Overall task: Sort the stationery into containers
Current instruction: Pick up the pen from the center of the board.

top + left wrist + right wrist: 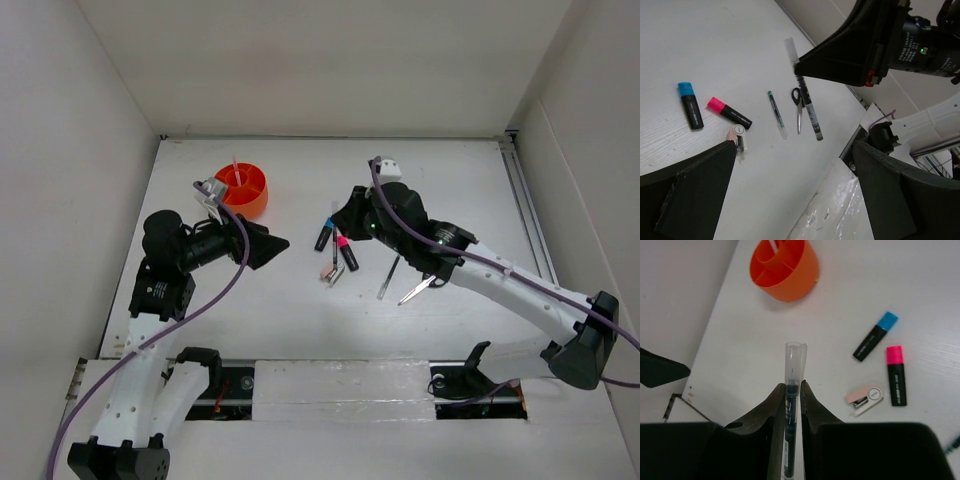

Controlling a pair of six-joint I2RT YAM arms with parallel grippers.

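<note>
I should keep my left gripper's open fingers pointed at the dark pen [335, 247] until the pen's body [811, 110] is between them, then close them. That body hangs free under my right gripper.
My right gripper [340, 214] is shut on a dark pen with a clear cap [794, 365], held above the table; the pen also shows in the left wrist view [810, 107]. The orange organiser [243, 191] stands at the back left with a thin pink pen [236, 168] upright in it. On the table lie a blue-capped highlighter [324, 237], a pink-capped highlighter [347, 254], a small pink stapler-like item [331, 272], a thin green pen [388, 277] and black-handled scissors [418, 290]. My left gripper [280, 244] is open and empty, in front of the organiser.
White walls enclose the table on the left, back and right. A metal rail [527, 215] runs along the right edge. A white strip with taped plastic [340, 380] lies along the near edge by the arm bases.
</note>
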